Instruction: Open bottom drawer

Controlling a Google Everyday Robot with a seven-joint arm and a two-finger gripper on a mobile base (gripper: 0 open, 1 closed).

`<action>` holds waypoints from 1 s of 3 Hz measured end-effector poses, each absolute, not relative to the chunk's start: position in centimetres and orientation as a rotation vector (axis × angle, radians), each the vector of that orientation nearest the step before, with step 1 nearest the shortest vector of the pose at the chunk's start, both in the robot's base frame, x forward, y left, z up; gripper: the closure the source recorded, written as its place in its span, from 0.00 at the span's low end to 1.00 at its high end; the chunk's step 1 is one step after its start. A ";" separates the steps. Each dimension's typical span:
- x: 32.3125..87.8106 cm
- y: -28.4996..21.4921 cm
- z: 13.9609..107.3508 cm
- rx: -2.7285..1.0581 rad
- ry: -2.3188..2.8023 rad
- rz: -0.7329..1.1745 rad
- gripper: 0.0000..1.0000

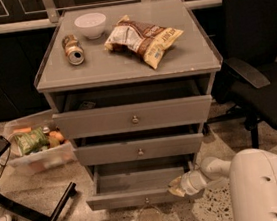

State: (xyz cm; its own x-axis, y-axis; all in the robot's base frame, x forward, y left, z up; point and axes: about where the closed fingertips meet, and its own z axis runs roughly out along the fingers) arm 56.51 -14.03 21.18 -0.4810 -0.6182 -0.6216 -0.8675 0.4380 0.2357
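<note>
The bottom drawer is open only partway and my gripper is at its front's top edge [165, 189], so I should reach inside behind the front [168, 178] and pull the drawer out further.
The grey cabinet [128, 66] has three drawers. The bottom drawer [139, 195] is pulled out, and its grey inside [139, 180] shows; its small round knob [147, 200] sits on the front. The middle drawer [139, 149] and the top drawer [133, 117] stand slightly ajar. My gripper [177, 187] is at the right end of the bottom drawer's front, at its top edge. My white arm [263, 183] comes in from the lower right.
A white bowl [90, 24], a can [73, 49] and a chip bag [142, 39] lie on the cabinet top. A black office chair [264, 67] stands to the right. A clear bin of snacks [34, 145] and a black stand leg [51, 219] are left. A cup-like object [149, 219] lies on the floor in front.
</note>
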 end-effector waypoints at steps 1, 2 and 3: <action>56.0 -13.2 22.4 -1.305 2.200 0.775 0.22; 57.0 -12.7 23.0 -1.313 2.159 0.761 0.01; 59.0 -12.5 23.6 -1.300 2.114 0.717 1.00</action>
State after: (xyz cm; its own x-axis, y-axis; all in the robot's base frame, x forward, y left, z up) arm 59.02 -12.46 23.61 -0.3803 -0.6142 -0.6915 -0.9081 0.3898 0.1531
